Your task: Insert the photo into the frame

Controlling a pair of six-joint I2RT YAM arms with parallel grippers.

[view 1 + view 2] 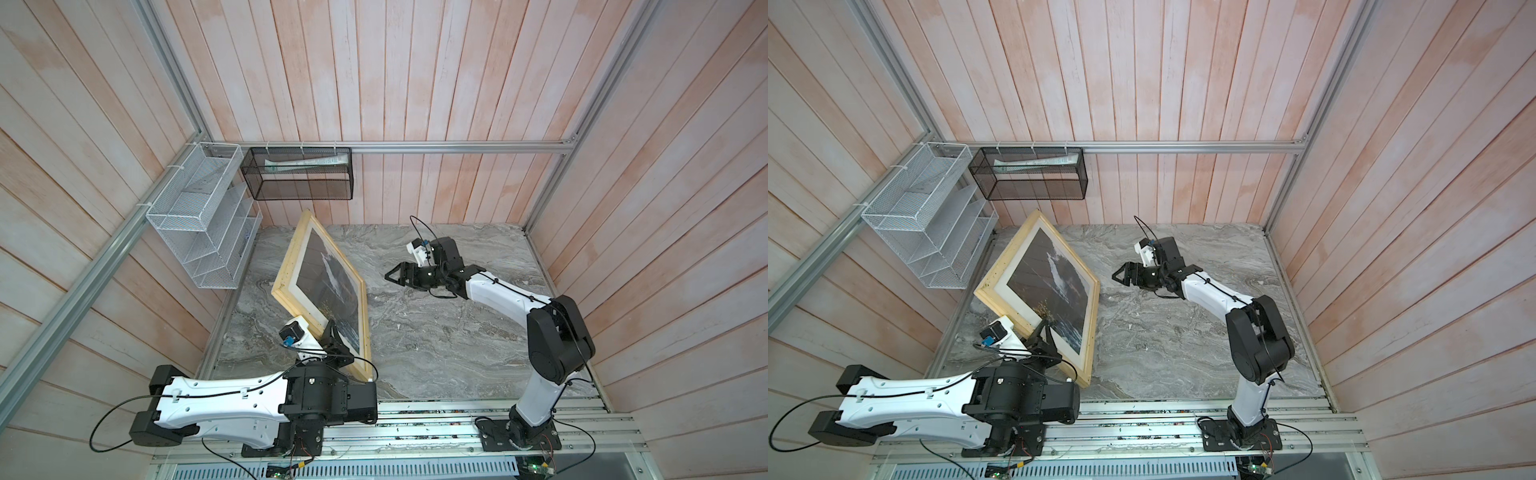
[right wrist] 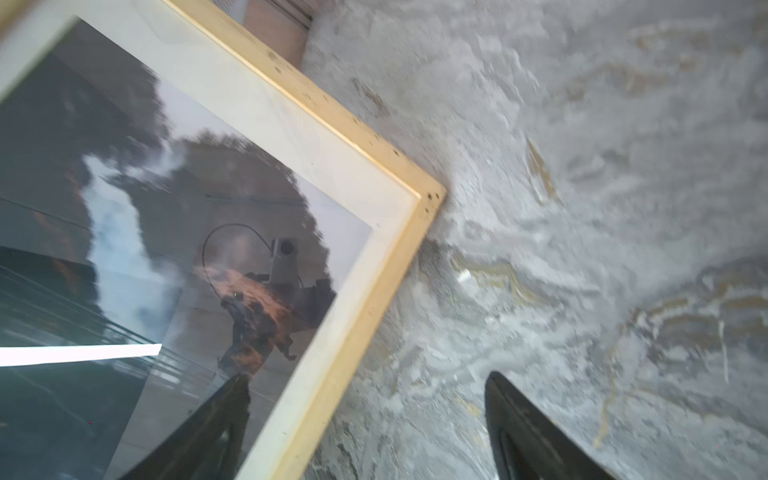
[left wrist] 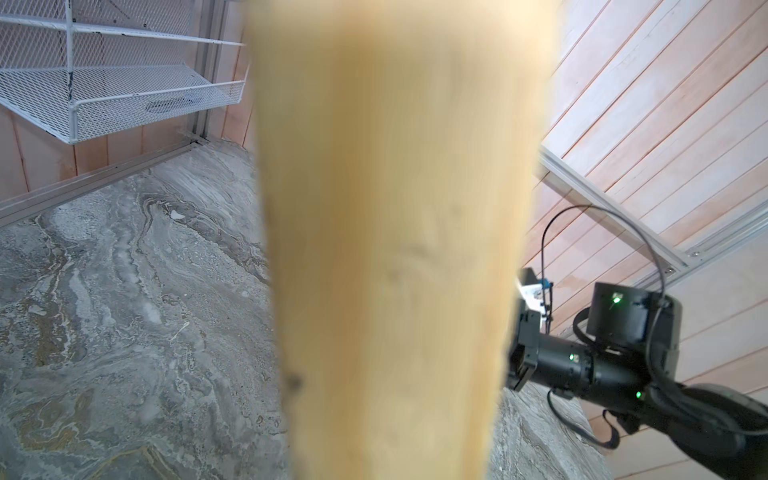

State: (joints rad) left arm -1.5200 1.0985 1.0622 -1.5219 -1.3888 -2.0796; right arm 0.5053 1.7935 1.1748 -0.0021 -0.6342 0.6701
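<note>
The frame tilts steeply from my left gripper's hold on its near edge (image 1: pixel 1014 319). My right gripper should grip the frame's lower side edge (image 1: pixel 1091 328) and make the frame level.
The frame (image 1: pixel 289 254) (image 1: pixel 1007 253) of pale wood stands tilted up off the table at the left. Its right edge is low and its far left corner is raised. The photo (image 1: pixel 328 282) (image 1: pixel 1054 282), a white waterfall among dark hills, sits inside it within a white border. My left gripper (image 1: pixel 332 332) (image 1: pixel 1045 330) is shut on the frame's near edge. In the left wrist view that wooden edge (image 3: pixel 395 249) fills the middle as a blur and hides the fingers. My right gripper (image 1: pixel 390 275) (image 1: pixel 1118 276) (image 2: pixel 368 376) is open, just right of the frame's right corner and apart from it.
A white wire rack (image 1: pixel 199 232) hangs on the left wall and a black mesh basket (image 1: pixel 299 174) on the back wall, both close to the raised frame corner. The grey marble table (image 1: pixel 436 332) is walled on three sides. An aluminium rail (image 1: pixel 436 419) carries both arm bases.
</note>
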